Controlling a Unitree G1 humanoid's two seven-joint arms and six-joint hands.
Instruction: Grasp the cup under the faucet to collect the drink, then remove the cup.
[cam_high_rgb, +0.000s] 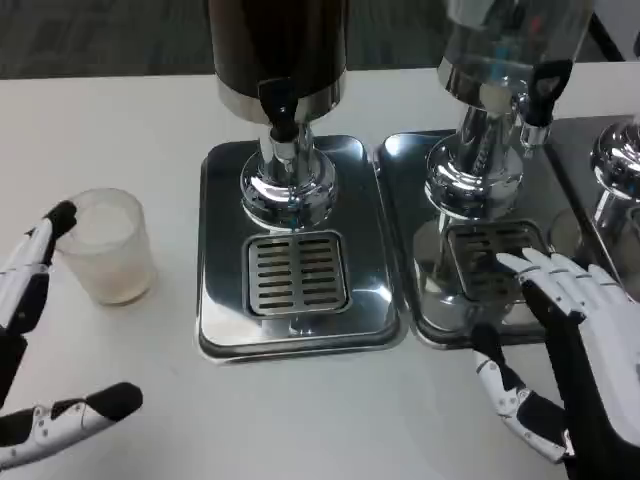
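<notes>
My gripper will make the black faucet run brown drink into the cup when it opens the faucet, because the tank above the grate looks dark next to the clear one.
A frosted translucent cup stands upright on the white table at the left, beside the left dispenser's steel tray. That dispenser's dark tank and black faucet rise over a slotted drip grate, which carries nothing. My left hand is open around the cup's near-left side; one black fingertip is at the cup's rim and the thumb is lower in view, raised above the table. My right hand hovers open, fingers spread, over the front of the second tray.
A second dispenser with a clear tank stands on its own steel tray to the right, and a third chrome base shows at the right edge. The white table stretches in front of the trays.
</notes>
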